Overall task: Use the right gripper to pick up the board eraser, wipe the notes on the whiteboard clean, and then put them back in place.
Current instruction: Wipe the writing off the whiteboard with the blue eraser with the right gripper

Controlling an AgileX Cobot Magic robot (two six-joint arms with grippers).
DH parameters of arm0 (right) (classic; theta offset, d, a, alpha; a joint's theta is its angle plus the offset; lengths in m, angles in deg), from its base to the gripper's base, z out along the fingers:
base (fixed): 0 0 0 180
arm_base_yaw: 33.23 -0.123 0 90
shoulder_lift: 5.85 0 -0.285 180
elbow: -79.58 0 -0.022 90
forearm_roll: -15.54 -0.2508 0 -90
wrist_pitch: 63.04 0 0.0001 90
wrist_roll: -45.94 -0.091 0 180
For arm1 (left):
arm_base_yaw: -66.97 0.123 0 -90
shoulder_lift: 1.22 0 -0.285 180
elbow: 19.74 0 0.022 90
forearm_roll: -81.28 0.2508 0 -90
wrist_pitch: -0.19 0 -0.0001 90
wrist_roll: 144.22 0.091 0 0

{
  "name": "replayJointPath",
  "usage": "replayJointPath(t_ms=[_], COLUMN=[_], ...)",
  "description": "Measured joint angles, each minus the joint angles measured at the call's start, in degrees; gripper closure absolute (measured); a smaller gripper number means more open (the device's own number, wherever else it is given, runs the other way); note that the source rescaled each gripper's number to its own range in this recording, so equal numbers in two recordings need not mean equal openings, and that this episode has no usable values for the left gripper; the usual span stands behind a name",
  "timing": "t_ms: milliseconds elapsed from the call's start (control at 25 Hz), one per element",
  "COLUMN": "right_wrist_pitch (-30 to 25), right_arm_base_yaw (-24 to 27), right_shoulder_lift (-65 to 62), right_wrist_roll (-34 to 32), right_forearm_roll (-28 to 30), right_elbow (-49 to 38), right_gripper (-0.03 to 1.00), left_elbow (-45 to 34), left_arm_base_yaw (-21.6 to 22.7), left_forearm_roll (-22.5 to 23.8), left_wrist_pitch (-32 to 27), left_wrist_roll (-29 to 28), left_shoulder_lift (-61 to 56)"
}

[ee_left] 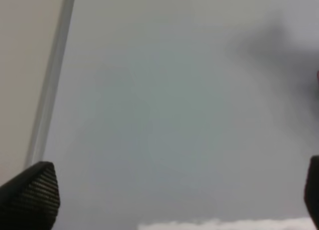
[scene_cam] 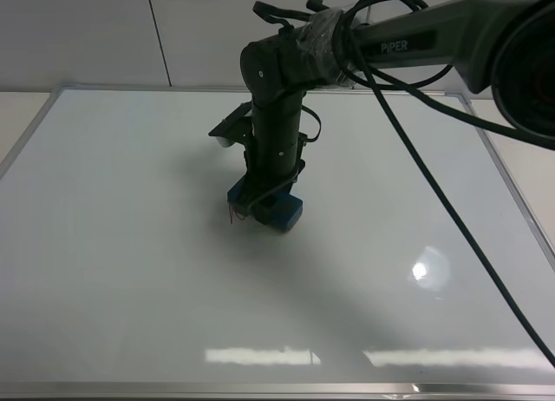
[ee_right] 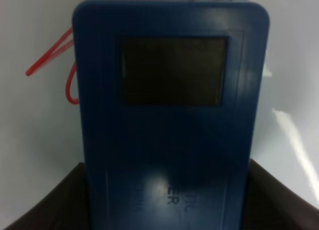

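Note:
Red strokes [scene_cam: 231, 213] show past the board eraser's long edge. Next, my right gripper wipes the board eraser back over those marks [ee_right: 51, 56] before it lifts the board eraser.
The whiteboard [scene_cam: 130, 262] fills most of the exterior view. My right gripper [scene_cam: 267, 191] reaches down to the board's middle, shut on the blue board eraser [scene_cam: 279, 213], which lies flat against the board. In the right wrist view the eraser [ee_right: 169, 115] fills the picture between the dark fingers [ee_right: 45, 205]; one dark square patch shows on its top. Red strokes of the notes [ee_right: 50, 56] stick out from under one long edge of the eraser, faint beside it in the exterior view [scene_cam: 230, 215]. My left gripper [ee_left: 169, 200] hangs open over bare board [ee_left: 174, 115].
The board's thin metal frame [scene_cam: 260, 389] runs along the near edge, and beside my left gripper [ee_left: 52, 80] with beige table [ee_left: 20, 65] beyond it. A black cable [scene_cam: 434, 184] hangs from the right arm across the board's right half.

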Motion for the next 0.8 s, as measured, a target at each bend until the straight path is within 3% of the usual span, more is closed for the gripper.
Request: replayJointPath(t_ms=[360,800], right_wrist_pitch=[-2.56,1.01], right_arm_base_yaw=[-2.02,-12.72], right_shoulder_lift=[2.28,2.77], right_wrist_roll=[1.26,4.26], right_forearm_roll=[1.64,-0.07], right_elbow=[3.66,3.96], right_gripper=[0.91,0.91], left_elbow=[0.0,0.0], left_arm_base_yaw=[0.0,0.0], left_forearm_roll=[0.0,0.0], left_wrist_pitch=[0.0,0.0], left_wrist_roll=[0.0,0.0], left_shoulder_lift=[0.0,0.0])
